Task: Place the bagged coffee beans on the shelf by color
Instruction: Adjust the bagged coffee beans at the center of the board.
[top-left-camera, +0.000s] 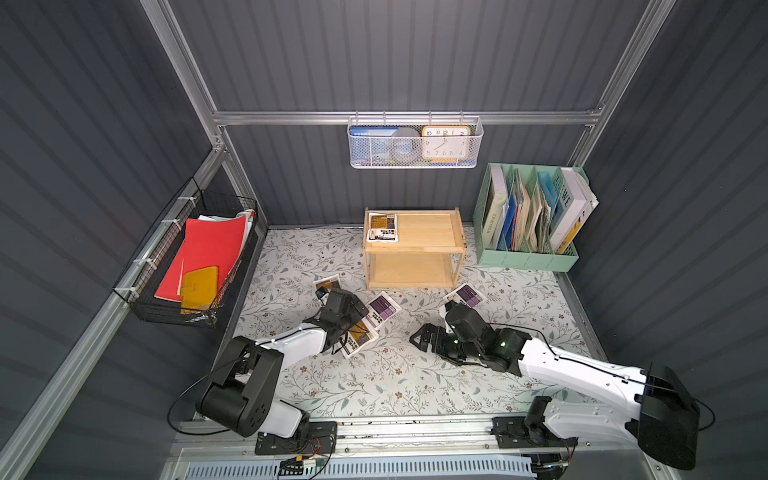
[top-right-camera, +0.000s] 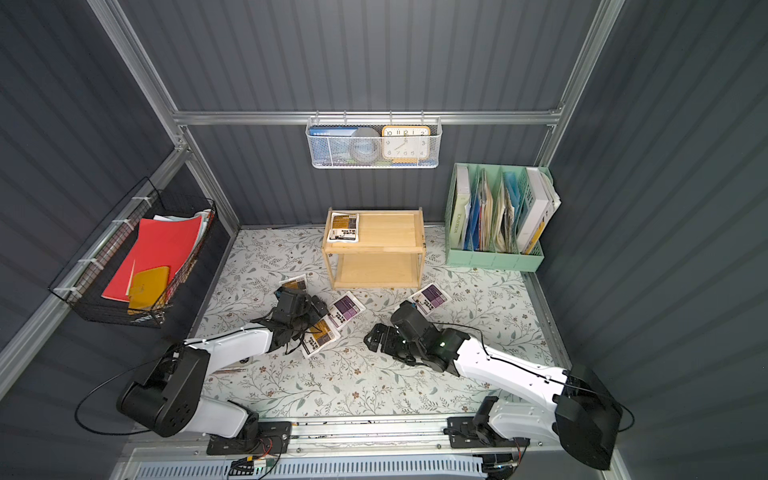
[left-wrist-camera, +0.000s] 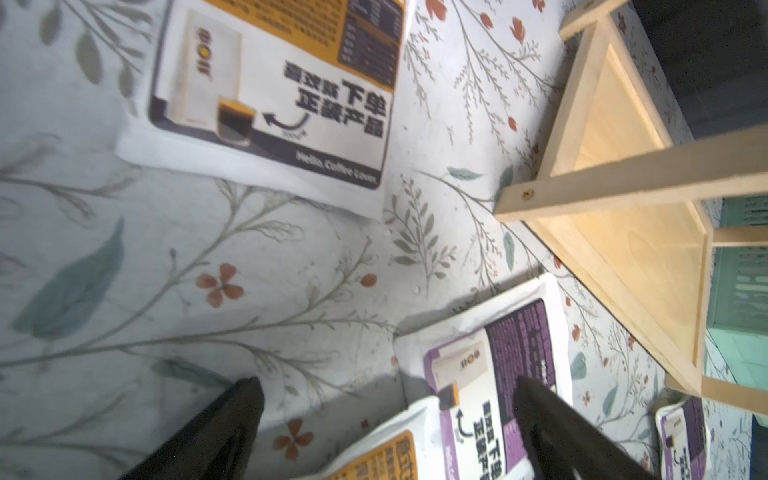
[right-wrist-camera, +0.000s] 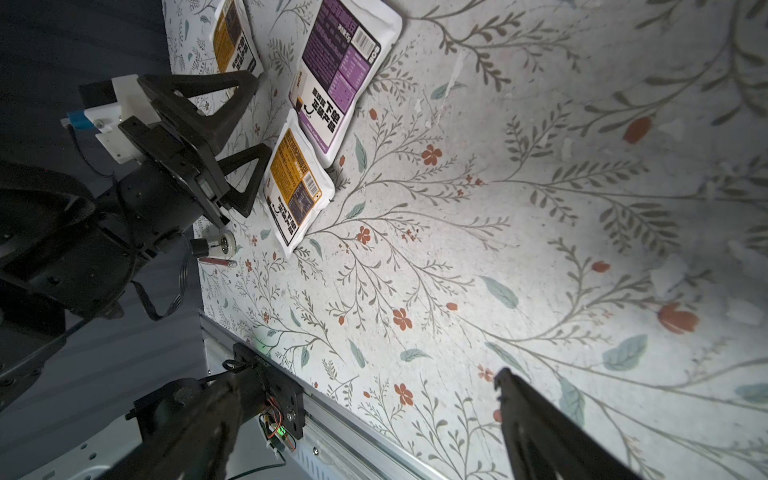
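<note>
I should separate the two pouches first because the nearer yellow pouch lies crooked against the purple pouch (top-right-camera: 332, 323), and grab the yellow pouch by its edge (top-right-camera: 336, 337) with my right gripper.
The wooden shelf (top-left-camera: 415, 248) (top-right-camera: 376, 249) (left-wrist-camera: 623, 187) stands at the back, with one yellow-labelled pouch (top-left-camera: 382, 227) (top-right-camera: 343, 227) on its top tray. On the floral table lie a yellow pouch (top-left-camera: 327, 284) (left-wrist-camera: 270, 95), a purple pouch (top-left-camera: 384, 307) (left-wrist-camera: 498, 365) (right-wrist-camera: 340, 70), a second yellow pouch (top-left-camera: 359, 338) (right-wrist-camera: 295, 187) overlapping it, and a second purple pouch (top-left-camera: 464, 296) (top-right-camera: 430, 297). My left gripper (top-left-camera: 360, 311) (left-wrist-camera: 388, 386) (right-wrist-camera: 262, 116) hovers open over the overlapping pair, gripping nothing. My right gripper (top-left-camera: 417, 338) (right-wrist-camera: 365, 382) is open above bare table.
A mint-green file organizer (top-left-camera: 528, 257) with books stands right of the shelf. A white wire basket (top-left-camera: 415, 143) hangs on the back wall, and a black wire basket (top-left-camera: 187, 257) with a red folder on the left wall. A metal rail (top-left-camera: 395, 428) runs along the front.
</note>
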